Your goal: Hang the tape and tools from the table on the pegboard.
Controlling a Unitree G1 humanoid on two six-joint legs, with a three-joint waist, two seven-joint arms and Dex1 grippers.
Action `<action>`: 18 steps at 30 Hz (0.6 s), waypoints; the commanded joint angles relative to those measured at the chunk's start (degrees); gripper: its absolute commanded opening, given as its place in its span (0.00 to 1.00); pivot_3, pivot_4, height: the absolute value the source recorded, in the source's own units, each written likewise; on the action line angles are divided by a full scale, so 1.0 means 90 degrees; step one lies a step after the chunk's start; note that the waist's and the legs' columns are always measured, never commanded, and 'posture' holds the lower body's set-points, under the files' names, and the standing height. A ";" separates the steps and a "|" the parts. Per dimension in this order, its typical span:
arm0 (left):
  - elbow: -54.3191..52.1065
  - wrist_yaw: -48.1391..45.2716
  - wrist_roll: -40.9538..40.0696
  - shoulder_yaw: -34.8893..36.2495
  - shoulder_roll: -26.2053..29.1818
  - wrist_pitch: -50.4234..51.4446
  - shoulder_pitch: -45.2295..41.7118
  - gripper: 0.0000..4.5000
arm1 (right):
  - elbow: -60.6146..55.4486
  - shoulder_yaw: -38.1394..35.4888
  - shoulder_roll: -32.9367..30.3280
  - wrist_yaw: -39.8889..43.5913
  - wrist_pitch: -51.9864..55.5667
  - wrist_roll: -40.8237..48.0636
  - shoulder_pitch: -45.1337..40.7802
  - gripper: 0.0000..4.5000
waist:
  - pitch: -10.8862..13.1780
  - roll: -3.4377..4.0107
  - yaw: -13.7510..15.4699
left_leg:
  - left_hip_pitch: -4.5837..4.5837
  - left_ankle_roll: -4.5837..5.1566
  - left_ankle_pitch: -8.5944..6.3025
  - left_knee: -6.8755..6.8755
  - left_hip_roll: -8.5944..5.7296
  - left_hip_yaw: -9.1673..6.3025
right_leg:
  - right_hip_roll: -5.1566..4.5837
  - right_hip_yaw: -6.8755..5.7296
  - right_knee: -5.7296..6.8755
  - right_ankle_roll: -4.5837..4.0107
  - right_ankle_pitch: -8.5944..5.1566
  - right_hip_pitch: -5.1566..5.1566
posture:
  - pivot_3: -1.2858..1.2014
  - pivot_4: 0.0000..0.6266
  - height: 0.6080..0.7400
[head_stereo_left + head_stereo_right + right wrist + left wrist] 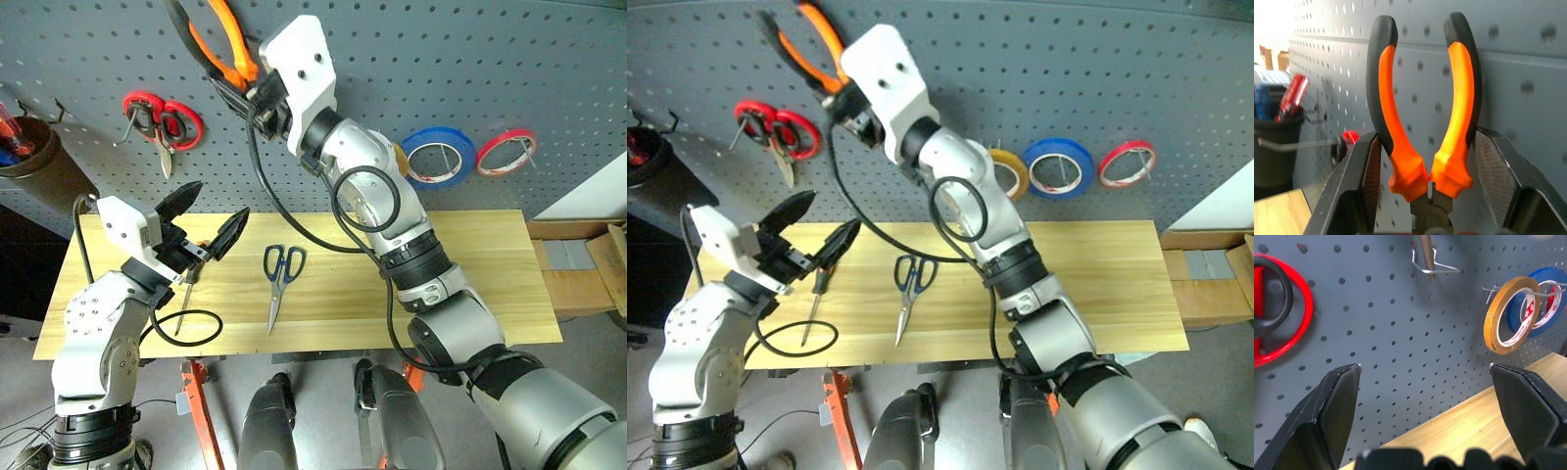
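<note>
The pliers' nose (1428, 257) points down through the wire loop (1442, 269), so my right gripper should keep moving the pliers down until their spread handles rest there, and then let go.
My right gripper (233, 90) is raised against the dark grey pegboard (411, 59), shut on the pliers (1400, 147) near the joint, their orange-and-black handles (231, 41) pointing up. The yellow-tan tape (1511, 316) hangs on a pegboard hook, partly behind my right arm. On the wood table (470, 264) lie the dark-blue-handled scissors (282, 269), blades toward the front edge. The slim screwdriver (811, 313) lies left of them, its handle partly hidden by my left gripper (216, 204). That gripper hovers open above the table's left part, holding nothing.
Red-handled scissors (162, 122) hang at the pegboard's left; a blue roll (441, 157) and a thin red roll (506, 152) hang at the right. A black bin (34, 162) is mounted at the far left. Cardboard boxes (588, 264) stand beyond the table's right end.
</note>
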 commanded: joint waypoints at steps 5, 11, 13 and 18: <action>0.0165 -0.0054 0.0130 -0.0037 0.0012 -0.0254 -0.0264 1.00 | -0.0105 0.0028 -0.0103 -0.0173 -0.0640 -0.0325 0.0144 0.54 | -0.0001 -0.0001 -0.0002 | 0.0001 -0.0001 0.0001 0.0005 0.0000 -0.0001 | 0.0000 0.0000 0.0007 0.0000 0.0000 0.0000 | 0.48 0.49 1.00; 0.0228 -0.0038 0.0188 -0.0072 0.0006 -0.0364 -0.0335 1.00 | -0.0073 0.0021 -0.0179 -0.0300 -0.0658 -0.0493 0.0444 0.54 | -0.0001 -0.0002 -0.0002 | 0.0001 -0.0001 0.0000 0.0033 0.0000 -0.0004 | -0.0001 0.0002 0.0039 0.0000 0.0000 0.0000 | 0.48 0.50 1.00; 0.0234 -0.0017 0.0197 -0.0075 0.0003 -0.0376 -0.0360 1.00 | -0.0028 0.0015 -0.0176 -0.0385 -0.0607 -0.0559 0.0505 0.54 | -0.0001 -0.0001 -0.0007 | 0.0001 0.0000 -0.0001 0.0057 0.0002 -0.0005 | -0.0002 0.0005 0.0056 0.0000 0.0000 0.0000 | 0.48 0.50 1.00; 0.0290 0.0012 0.0201 -0.0065 0.0001 -0.0391 -0.0391 1.00 | 0.0053 0.0014 -0.0128 -0.0522 -0.0381 -0.0626 0.0528 0.54 | -0.0001 -0.0001 -0.0013 | 0.0001 0.0004 -0.0002 0.0091 0.0004 -0.0019 | 0.0000 0.0008 0.0085 -0.0007 0.0004 0.0001 | 0.48 0.50 1.00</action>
